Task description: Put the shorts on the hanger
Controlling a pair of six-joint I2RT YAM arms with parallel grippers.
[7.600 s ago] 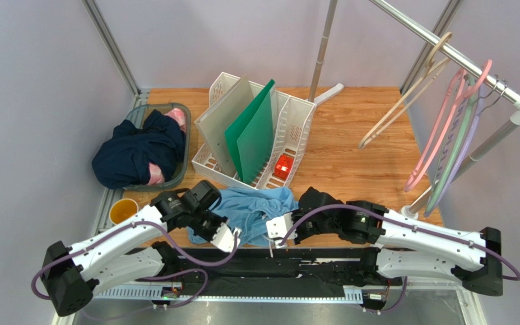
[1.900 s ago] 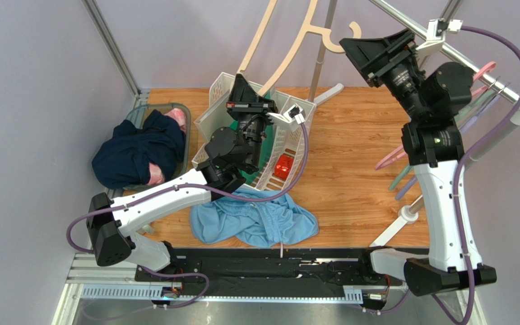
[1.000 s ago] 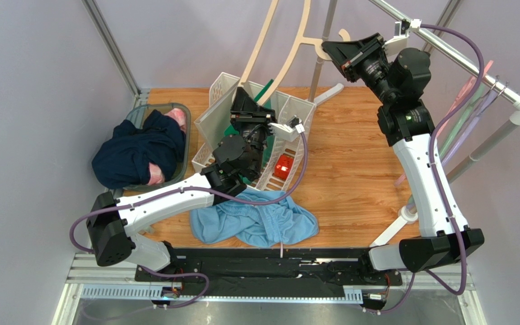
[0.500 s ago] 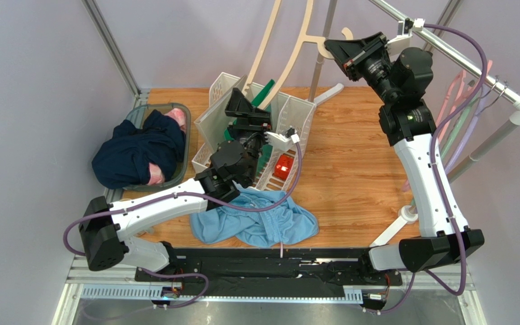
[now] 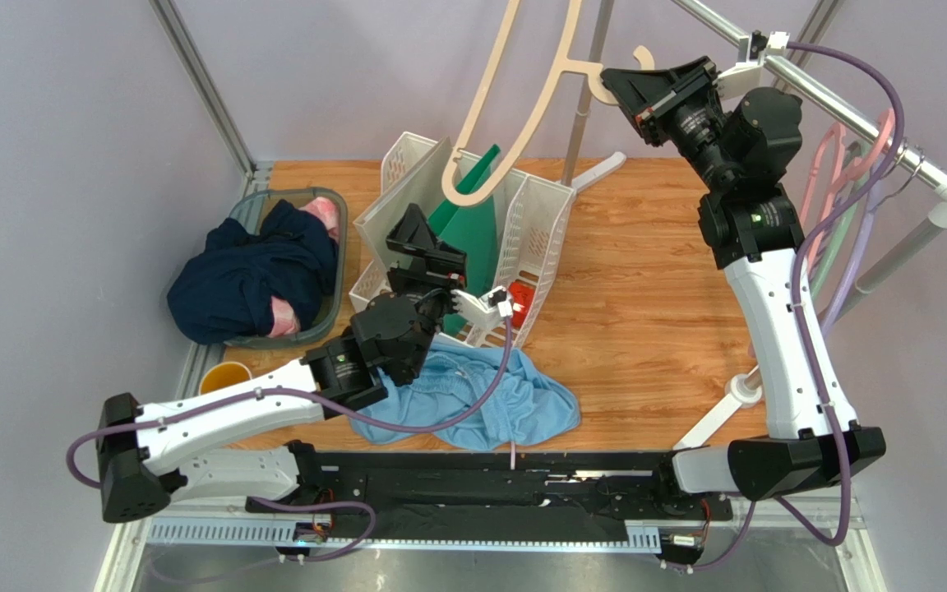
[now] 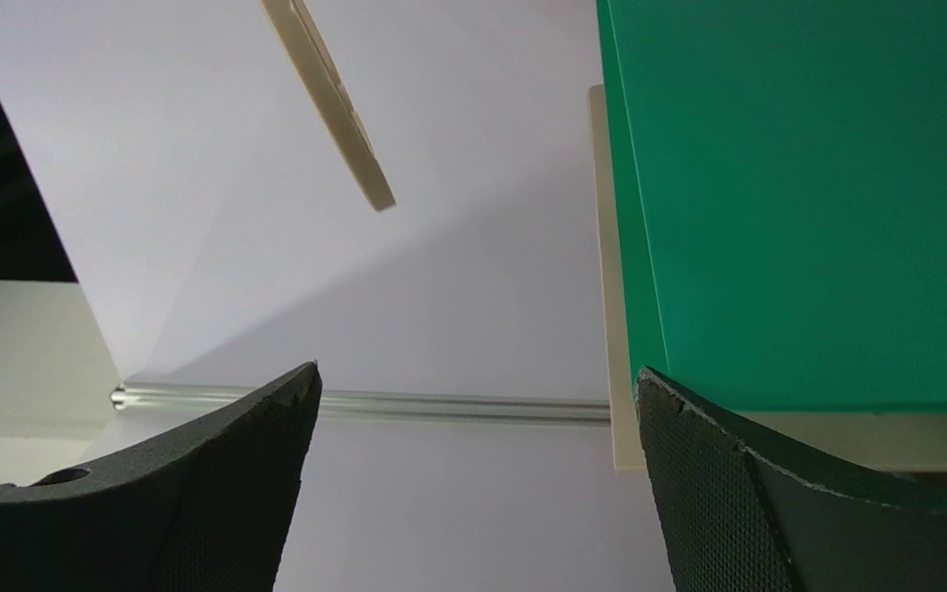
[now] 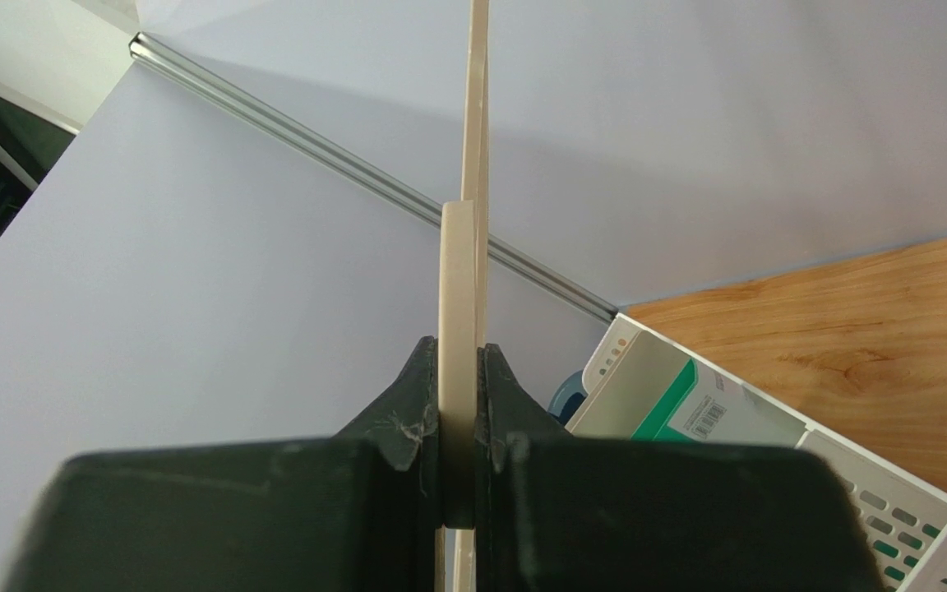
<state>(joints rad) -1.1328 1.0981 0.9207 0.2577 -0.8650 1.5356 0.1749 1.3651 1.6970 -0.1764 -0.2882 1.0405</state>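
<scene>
The beige hanger's end (image 5: pixel 471 191) is hanging over the file rack, so the robot's left gripper should move back while its right gripper brings the hanger down over the sky-blue shorts (image 5: pixel 522 401).
The beige hanger (image 5: pixel 528 105) hangs in the air above the file rack, its lower arm tip pointing down at the rack. My right gripper (image 5: pixel 624 84) is raised high and shut on the hanger (image 7: pixel 475 123) near its hook; the right wrist view shows the pads (image 7: pixel 417 382) pressed on both sides of the wood. The sky-blue shorts (image 5: pixel 491 401) lie crumpled on the table near the front edge. My left gripper (image 5: pixel 423 237) stands open above the shorts and below the hanger, holding nothing. In the left wrist view its fingers (image 6: pixel 195 493) are wide apart and a hanger tip (image 6: pixel 343 123) is above them.
A white file rack (image 5: pixel 528 234) with a green folder (image 5: pixel 472 228) and a red object (image 5: pixel 518 300) stands mid-table. A basket (image 5: pixel 338 265) at left holds a navy garment (image 5: pixel 244 284) and pink cloth (image 5: pixel 324 220). Thin coloured hangers (image 5: pixel 855 210) hang on the rail at right. A yellow cup (image 5: pixel 222 376) sits front left.
My left gripper has opened, let go of the hanger's lower arm and drawn back toward the front, still raised high above the table. The right gripper keeps the hanger, shifted slightly right.
</scene>
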